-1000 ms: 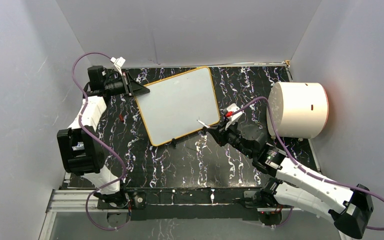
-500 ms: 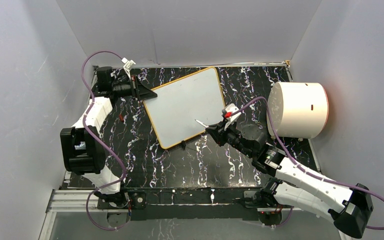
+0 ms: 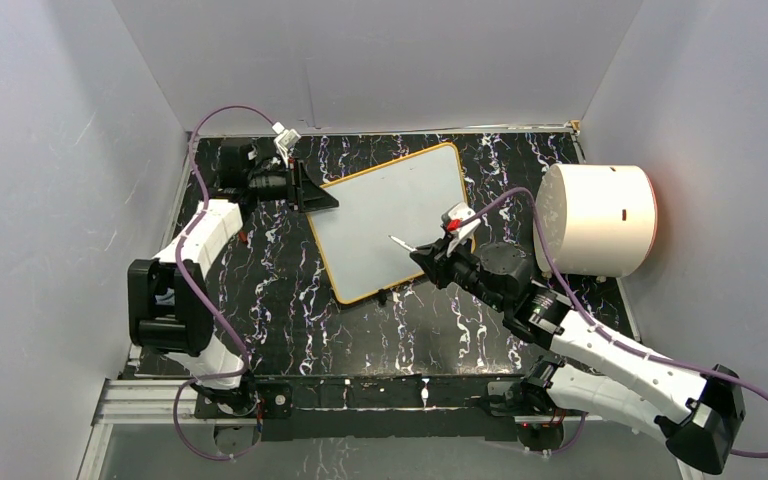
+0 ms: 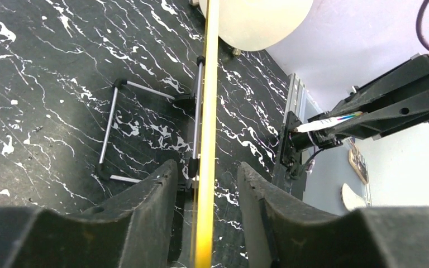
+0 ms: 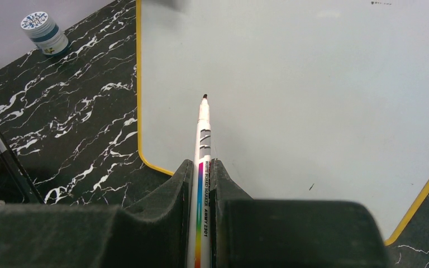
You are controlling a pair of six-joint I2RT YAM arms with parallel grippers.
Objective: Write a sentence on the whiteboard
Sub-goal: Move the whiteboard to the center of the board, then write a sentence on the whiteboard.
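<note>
The whiteboard's rim (image 4: 207, 184) is loose between the left gripper's open fingers, so the robot's left gripper should move back toward the whiteboard's corner (image 4: 203, 254) and clamp it before the right gripper writes.
The whiteboard (image 3: 400, 215), white with an orange-yellow rim, stands tilted on the black marbled table. In the left wrist view I see it edge-on as a yellow strip (image 4: 208, 111), propped on thin metal legs (image 4: 109, 134). My left gripper (image 3: 322, 197) is at its far-left corner, open. The rim stands between the fingers (image 4: 156, 190) with a gap on each side. My right gripper (image 5: 201, 163) is shut on a white marker (image 5: 203, 131) with a rainbow stripe. The uncapped tip sits over the board's blank face (image 5: 313, 84) near its lower edge.
A big white cylinder (image 3: 598, 220) stands at the right, close to the board's right corner. A small jar with a blue-white lid (image 5: 44, 30) sits on the table beyond the board's edge. A small red object (image 3: 244, 236) lies left of the board.
The left gripper and the whiteboard have slid to the right, toward the cylinder. The left jaws shut on the rim, then opened off it. The right gripper and marker have hardly moved.
</note>
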